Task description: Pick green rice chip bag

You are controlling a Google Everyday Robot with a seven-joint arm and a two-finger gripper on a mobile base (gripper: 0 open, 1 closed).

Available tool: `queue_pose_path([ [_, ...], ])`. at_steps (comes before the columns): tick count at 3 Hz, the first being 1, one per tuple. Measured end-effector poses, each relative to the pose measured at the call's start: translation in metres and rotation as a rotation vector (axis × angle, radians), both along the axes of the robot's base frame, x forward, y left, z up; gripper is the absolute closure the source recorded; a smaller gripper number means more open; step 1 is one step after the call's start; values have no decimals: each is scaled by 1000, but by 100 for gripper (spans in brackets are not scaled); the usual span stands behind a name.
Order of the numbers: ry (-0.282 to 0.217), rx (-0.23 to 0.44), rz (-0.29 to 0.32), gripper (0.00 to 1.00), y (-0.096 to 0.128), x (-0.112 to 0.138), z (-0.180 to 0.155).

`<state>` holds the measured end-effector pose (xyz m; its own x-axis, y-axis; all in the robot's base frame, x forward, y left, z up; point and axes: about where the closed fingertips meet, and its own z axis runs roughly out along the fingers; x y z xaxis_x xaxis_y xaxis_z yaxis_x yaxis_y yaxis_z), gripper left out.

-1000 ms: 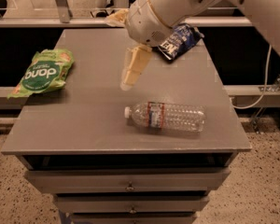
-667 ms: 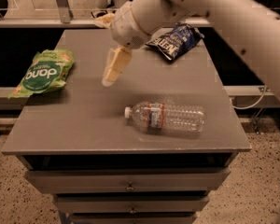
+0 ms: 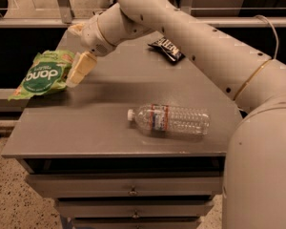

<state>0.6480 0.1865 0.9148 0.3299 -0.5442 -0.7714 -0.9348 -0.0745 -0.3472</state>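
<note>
The green rice chip bag (image 3: 45, 76) will keep its full shape and hang tilted when I pick it up, because it has a bulging middle (image 3: 49, 71).
The green rice chip bag (image 3: 42, 74) lies at the left edge of the grey cabinet top (image 3: 100, 123), crinkled, with a dark green round patch and white lettering. My gripper (image 3: 77, 72) hangs from the white arm, its pale fingers pointing down-left, right beside the bag's right edge. It holds nothing that I can see.
A clear plastic water bottle (image 3: 169, 119) lies on its side near the front middle. A dark blue chip bag (image 3: 167, 48) lies at the back, partly behind my arm. The cabinet has drawers (image 3: 133, 189) below. A rail and shelving run behind.
My gripper has swung left across the top, from near the middle to the green bag's right edge. The bag, bottle and blue bag have not moved on the top.
</note>
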Motion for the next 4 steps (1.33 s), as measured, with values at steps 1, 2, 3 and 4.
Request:
queue_pose_path([
  [1,57,32,21,0,33,-2,-15],
  [2,124,42,56,0,59,-12,-40],
  [3,134,39,76,3,67,-17,-45],
  [4,139,30,110,33,79,-26,-51],
])
